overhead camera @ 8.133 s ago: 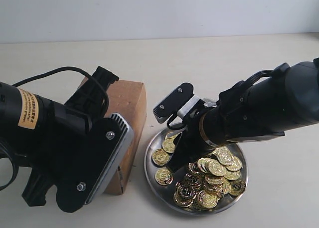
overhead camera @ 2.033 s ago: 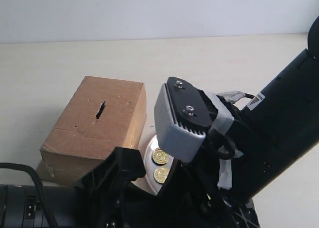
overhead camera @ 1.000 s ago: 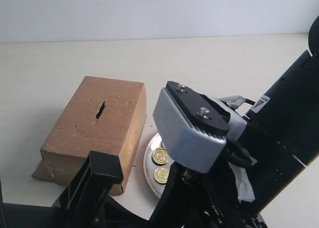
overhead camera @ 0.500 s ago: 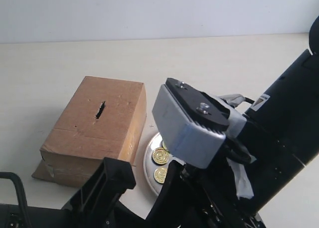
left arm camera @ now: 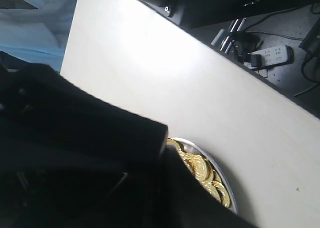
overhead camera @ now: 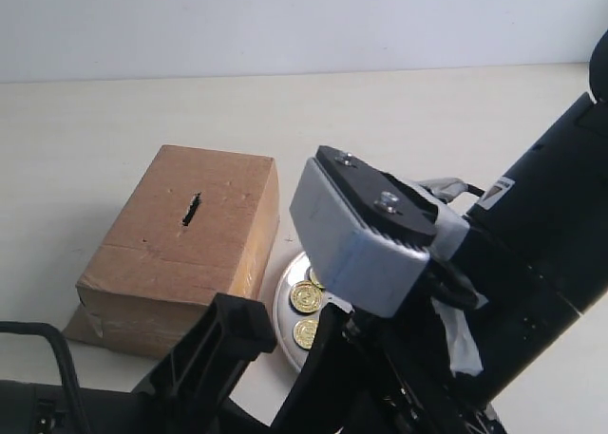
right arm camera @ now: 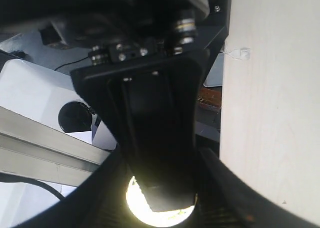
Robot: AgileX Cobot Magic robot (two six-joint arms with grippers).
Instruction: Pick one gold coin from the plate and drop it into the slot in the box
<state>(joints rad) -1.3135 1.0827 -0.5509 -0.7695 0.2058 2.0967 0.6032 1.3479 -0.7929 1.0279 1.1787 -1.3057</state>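
Both my grippers come together at the gold coin [right arm camera: 144, 209]. My right gripper should therefore open and move away before my left gripper takes the coin to the box slot [overhead camera: 192, 209].
The brown cardboard box [overhead camera: 180, 254] stands at the left, with its dark slot [overhead camera: 192, 209] uncovered on top. To its right, the silver plate [overhead camera: 282, 312] shows only a sliver with two gold coins [overhead camera: 304, 297]; the arms hide the rest. The left wrist view shows the plate's rim [left arm camera: 223, 177] and piled coins [left arm camera: 199, 167] behind dark arm parts. My right gripper [right arm camera: 161, 214] holds a glaring round gold coin [right arm camera: 141, 205] between its dark fingers. The left gripper's housing [right arm camera: 150, 103] reaches down over that coin. In the exterior view black parts of the left arm show at the lower left.
The right arm's grey wrist camera housing [overhead camera: 356, 235] and black forearm [overhead camera: 541, 254] fill the lower right, over the plate. Beyond the table edge lie a power strip [left arm camera: 270, 56] and cables. Bare cream tabletop [overhead camera: 380, 121] runs behind the box.
Over the last second the left arm's black finger has slid right, toward the right arm. The right arm has hardly moved. Eight seconds ago the right gripper was down in the plate.
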